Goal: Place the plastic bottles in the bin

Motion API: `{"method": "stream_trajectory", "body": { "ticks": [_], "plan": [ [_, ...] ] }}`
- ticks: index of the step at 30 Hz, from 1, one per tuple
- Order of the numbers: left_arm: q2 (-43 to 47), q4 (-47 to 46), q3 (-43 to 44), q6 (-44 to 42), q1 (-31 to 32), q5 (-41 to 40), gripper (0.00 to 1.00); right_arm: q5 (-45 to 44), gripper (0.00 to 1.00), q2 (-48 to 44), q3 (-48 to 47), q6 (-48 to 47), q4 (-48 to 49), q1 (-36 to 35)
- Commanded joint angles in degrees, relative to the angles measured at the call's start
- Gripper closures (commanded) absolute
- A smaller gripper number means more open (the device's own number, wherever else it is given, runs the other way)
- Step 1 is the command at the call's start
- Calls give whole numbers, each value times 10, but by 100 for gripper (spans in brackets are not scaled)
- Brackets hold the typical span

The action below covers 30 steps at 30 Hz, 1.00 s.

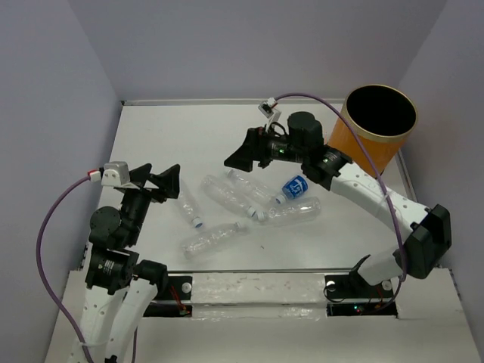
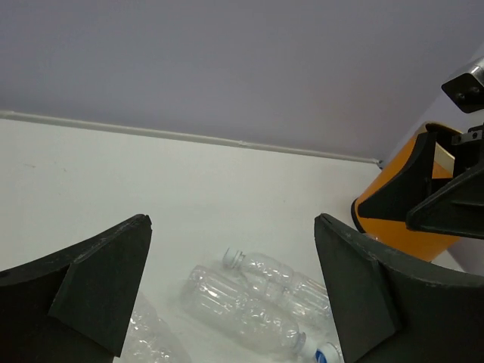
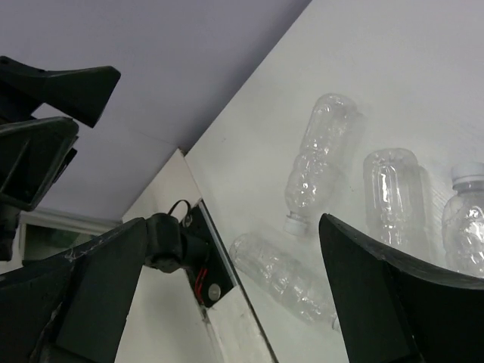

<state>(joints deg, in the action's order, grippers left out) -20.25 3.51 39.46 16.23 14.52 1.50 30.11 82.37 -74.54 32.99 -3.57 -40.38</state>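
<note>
The bottle (image 1: 190, 208) has my right gripper's open fingers facing across it near my left gripper. I should keep moving toward the bottle's base half (image 3: 330, 125) until the fingers are on both sides of it.
Several clear, crinkled plastic bottles lie loosely clustered mid-table: one (image 1: 189, 206) at the left, one (image 1: 212, 239) nearest the arms, two (image 1: 227, 194) side by side, a blue-labelled one (image 1: 295, 187) and one (image 1: 296, 212) on the right. The orange bin (image 1: 378, 125) stands upright at the far right. My left gripper (image 1: 162, 178) hovers open left of the cluster, and its view shows bottles (image 2: 249, 310) below and between its fingers. My right gripper (image 1: 238, 150) hangs open above the cluster's far side, and bottles (image 3: 318, 159) lie below it. Neither holds anything.
Grey walls close in the table on the left, back and right. The bin (image 2: 393, 227) sits by the right wall. A white mounting rail (image 1: 249, 291) with the arm bases runs along the near edge. Purple cables loop from both wrists.
</note>
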Motion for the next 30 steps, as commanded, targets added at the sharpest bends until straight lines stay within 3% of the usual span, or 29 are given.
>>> {"method": "stream_trajectory", "body": {
  "ticks": [1,15,30],
  "plan": [
    [11,0,26,-1,-2,-61,1,-87,0,72,-109,-63,-51,-46],
    [5,53,40,54,12,-263,1,-253,0,328,-359,-129,-156,-132],
    [-15,73,61,86,5,-320,1,-344,4,569,-611,-189,-248,-186]
  ]
}}
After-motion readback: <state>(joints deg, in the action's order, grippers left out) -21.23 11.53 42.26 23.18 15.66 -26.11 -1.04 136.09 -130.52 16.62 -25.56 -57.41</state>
